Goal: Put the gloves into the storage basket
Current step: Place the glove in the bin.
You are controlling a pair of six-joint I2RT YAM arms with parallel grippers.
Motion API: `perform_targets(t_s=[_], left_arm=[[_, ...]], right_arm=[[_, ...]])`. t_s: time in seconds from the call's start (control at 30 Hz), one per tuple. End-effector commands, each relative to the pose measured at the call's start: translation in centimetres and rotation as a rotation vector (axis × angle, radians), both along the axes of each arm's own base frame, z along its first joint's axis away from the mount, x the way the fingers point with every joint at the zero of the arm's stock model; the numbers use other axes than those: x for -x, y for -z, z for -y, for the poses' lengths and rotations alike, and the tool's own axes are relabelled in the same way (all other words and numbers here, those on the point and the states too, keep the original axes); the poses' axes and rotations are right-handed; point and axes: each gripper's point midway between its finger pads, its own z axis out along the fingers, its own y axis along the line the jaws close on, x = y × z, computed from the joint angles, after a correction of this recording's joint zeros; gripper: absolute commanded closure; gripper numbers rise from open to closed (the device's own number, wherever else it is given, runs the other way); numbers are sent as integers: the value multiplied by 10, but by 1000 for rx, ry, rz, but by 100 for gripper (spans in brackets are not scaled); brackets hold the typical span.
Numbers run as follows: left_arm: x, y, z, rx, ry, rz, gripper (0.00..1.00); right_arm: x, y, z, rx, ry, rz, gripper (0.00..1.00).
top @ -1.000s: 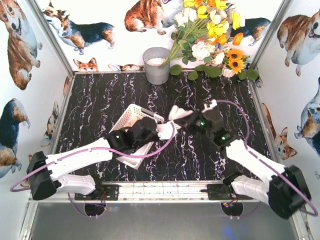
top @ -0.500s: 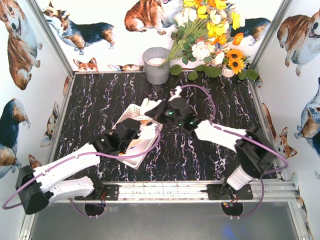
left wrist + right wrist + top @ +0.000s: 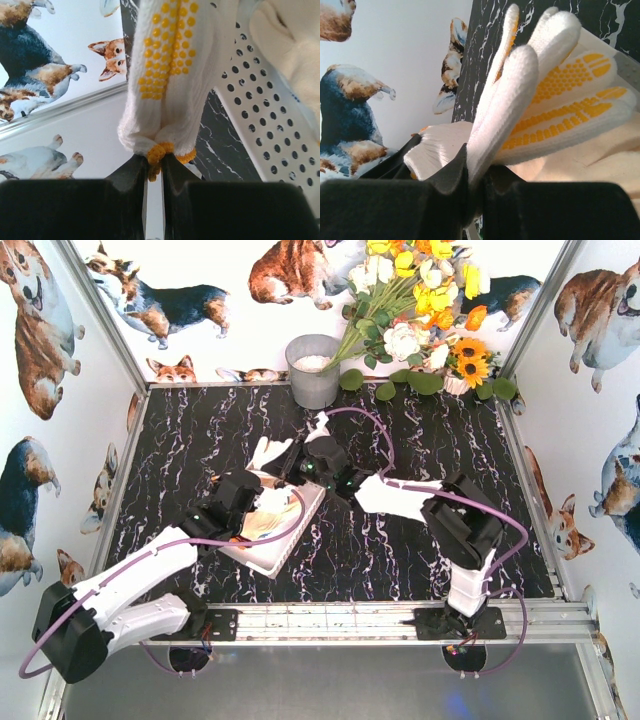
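Note:
I should keep moving the orange cuff (image 3: 161, 151) down until it is inside the basket (image 3: 272, 535), because my left gripper has the cuff and my right gripper has the glove's finger side.
The white storage basket (image 3: 262, 558) lies left of the table's middle, and its perforated wall shows in the left wrist view (image 3: 270, 130). My left gripper (image 3: 252, 505) is over the basket, shut on the orange cuff of a white glove with yellow dots (image 3: 170, 65). Its jaws (image 3: 155, 167) pinch the cuff. My right gripper (image 3: 293, 466) is at the basket's far end, shut on the same yellow-dotted glove (image 3: 540, 85), whose fingers stick out to the left (image 3: 268, 452). A cream glove (image 3: 265, 524) lies in the basket.
A grey metal bucket (image 3: 313, 370) stands at the back, with a bunch of flowers (image 3: 420, 310) leaning over the back right corner. Dog-print walls close in the table on three sides. A metal rail (image 3: 330, 620) runs along the near edge.
My right arm has swung left across the table with the glove to the basket's far end. My left gripper has drawn back to the left over the basket with the glove.

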Motion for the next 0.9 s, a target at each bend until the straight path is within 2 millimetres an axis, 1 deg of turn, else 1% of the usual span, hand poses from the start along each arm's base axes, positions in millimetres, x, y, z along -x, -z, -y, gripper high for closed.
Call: perform_targets(t_s=[0.0, 0.1, 0.23, 0.37, 0.53, 0.63, 0.73, 0.87], left_arm=[[2, 14, -37, -157, -96, -36, 100], [5, 29, -36, -161, -83, -81, 100], [11, 41, -35, -153, -74, -131, 100], [25, 52, -31, -134, -59, -198, 100], [52, 70, -16, -126, 8, -318, 100], [67, 81, -8, -162, 59, -383, 100], [74, 89, 2, -183, 103, -416, 100], [76, 96, 11, -175, 126, -436, 100]], right_arm=[[-15, -10, -7, -7, 4, 102, 100], [-12, 4, -12, 10, -21, 93, 100], [-8, 19, -16, 14, -45, 81, 100], [-6, 28, -19, 19, -60, 69, 100], [-3, 39, -17, 25, -60, 37, 100], [0, 43, -13, 28, -55, 23, 100], [4, 48, -9, 36, -51, 16, 100], [6, 55, -8, 50, -55, 2, 100]])
